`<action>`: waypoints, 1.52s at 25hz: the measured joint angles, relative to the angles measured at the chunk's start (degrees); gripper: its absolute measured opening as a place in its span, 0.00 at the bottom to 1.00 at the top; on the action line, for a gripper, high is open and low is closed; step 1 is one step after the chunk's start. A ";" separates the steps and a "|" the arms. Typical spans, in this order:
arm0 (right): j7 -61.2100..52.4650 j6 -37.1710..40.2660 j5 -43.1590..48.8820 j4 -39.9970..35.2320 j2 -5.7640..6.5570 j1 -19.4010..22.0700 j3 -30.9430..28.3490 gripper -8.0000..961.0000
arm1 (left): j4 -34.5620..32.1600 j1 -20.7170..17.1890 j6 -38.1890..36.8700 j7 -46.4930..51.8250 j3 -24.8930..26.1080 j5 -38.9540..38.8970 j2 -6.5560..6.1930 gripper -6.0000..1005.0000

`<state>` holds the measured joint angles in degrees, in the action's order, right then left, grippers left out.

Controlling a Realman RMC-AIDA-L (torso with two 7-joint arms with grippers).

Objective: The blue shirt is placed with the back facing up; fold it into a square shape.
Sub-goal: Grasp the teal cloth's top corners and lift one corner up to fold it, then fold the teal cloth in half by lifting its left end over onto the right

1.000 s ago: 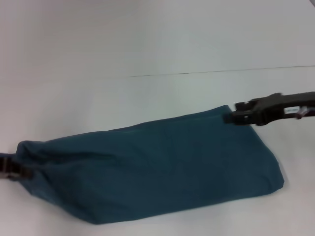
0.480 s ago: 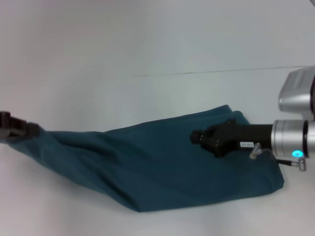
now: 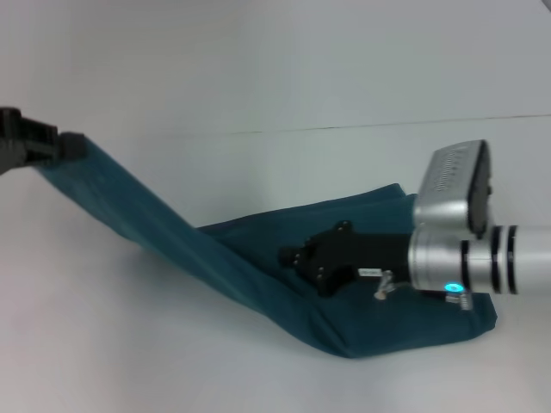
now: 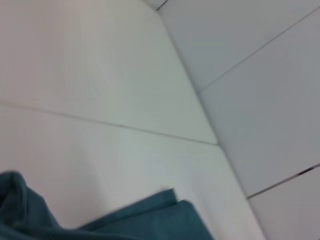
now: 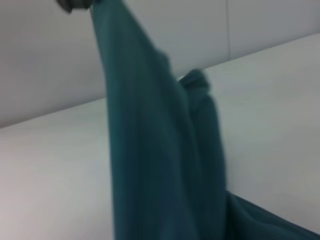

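Observation:
The robot's right gripper is covering the blue shirt's flat part (image 3: 392, 323) where the shirt's raised end (image 3: 96, 176) must land, so it should move away before the left gripper folds that end over.
The blue shirt (image 3: 258, 267) lies on the white table as a long teal-blue strip, plain side showing. Its left end is lifted off the surface and pulled taut up to my left gripper (image 3: 67, 144), which is shut on the cloth at the far left, well above the table. My right gripper (image 3: 294, 256) hovers low over the middle of the shirt, close to where the raised part meets the flat part. The right wrist view shows the shirt (image 5: 150, 150) rising as a steep band. In the left wrist view the shirt (image 4: 155, 220) shows only as a bunched edge.
The white table (image 3: 172, 361) stretches around the shirt. A thin seam line (image 3: 387, 126) runs across the far side. The right arm's silver wrist (image 3: 456, 232) covers the shirt's right part.
My left gripper has risen and drawn the shirt's left end up off the table. The right gripper has moved left from the shirt's far right corner to over its middle.

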<state>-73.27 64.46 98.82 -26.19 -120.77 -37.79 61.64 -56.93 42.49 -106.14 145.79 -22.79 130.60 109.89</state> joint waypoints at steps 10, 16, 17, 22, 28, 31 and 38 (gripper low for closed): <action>-2.27 -11.40 -17.48 0.93 -0.52 -4.74 27.06 0.01 | -0.08 0.97 -1.17 0.86 0.09 -3.75 -0.57 0.04; -5.08 -14.05 -24.14 0.49 -0.88 -8.85 41.01 0.01 | -0.49 0.36 -1.52 0.74 0.12 -4.32 -0.71 0.04; -5.38 -14.53 -24.99 0.17 -0.87 -9.09 42.36 0.01 | -0.47 0.23 -1.55 0.62 0.12 -4.32 -0.72 0.04; -6.38 -16.31 -28.09 -2.18 -0.09 -6.91 42.23 0.01 | -0.25 -0.50 -1.90 0.00 0.13 -4.34 -0.74 0.04; -6.01 -15.30 -29.83 -5.20 1.67 1.04 26.45 0.01 | -0.07 -0.65 -2.04 -0.20 -0.79 -4.36 -0.35 0.05; -6.34 -12.71 -29.81 -5.63 2.79 4.69 15.84 0.01 | 0.26 -0.08 -1.87 -0.02 -1.67 -4.44 -0.08 0.05; -8.04 -5.15 -29.85 -5.93 5.56 12.44 -4.16 0.01 | 0.80 3.16 -1.55 0.92 -4.08 -5.00 1.43 0.07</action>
<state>-81.31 59.31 68.97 -32.11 -115.21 -25.35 57.47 -56.13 45.66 -107.69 146.72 -26.87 125.60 111.33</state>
